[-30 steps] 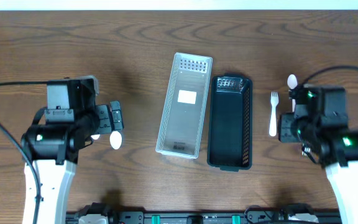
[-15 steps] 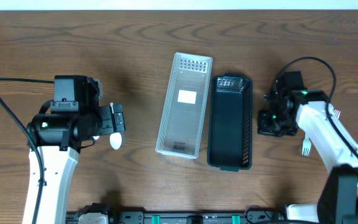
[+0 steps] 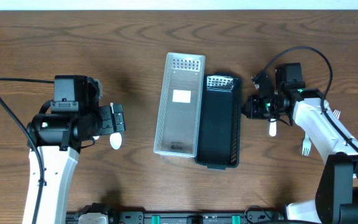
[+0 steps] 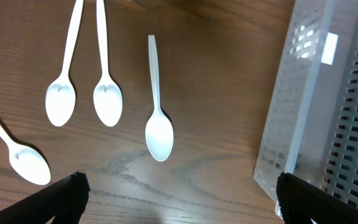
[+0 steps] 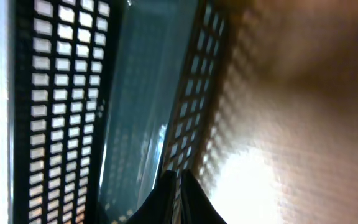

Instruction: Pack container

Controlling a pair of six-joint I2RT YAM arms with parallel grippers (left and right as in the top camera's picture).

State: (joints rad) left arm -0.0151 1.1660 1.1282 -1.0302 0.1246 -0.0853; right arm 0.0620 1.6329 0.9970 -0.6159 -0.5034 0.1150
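The black container's near end juts (image 3: 199, 160) out past the clear container, so the robot's right gripper should move away from the black container's side and push from that end (image 3: 217, 166) to make the two containers even.
A clear perforated container (image 3: 179, 102) and a black perforated container (image 3: 219, 121) lie side by side at mid-table. My right gripper (image 3: 248, 107) is shut, its tips against the black container's right wall; in the right wrist view the closed fingers (image 5: 180, 186) sit at that wall (image 5: 194, 106). My left gripper (image 3: 114, 118) is open and empty above white plastic spoons, one showing in the overhead view (image 3: 115, 140). The left wrist view shows the open jaws (image 4: 182, 199), several spoons, the nearest (image 4: 158, 134), and the clear container (image 4: 316, 124) to the right.
White plastic utensils lie on the wood to the right of the black container: one (image 3: 272, 129) under my right arm, a fork (image 3: 306, 148) further right, another piece (image 3: 335, 114) beyond. Cables loop over both arms.
My right arm swung left to the black container's right wall. Both containers shifted left and slightly up the table. The left arm moved a little earlier, then held still.
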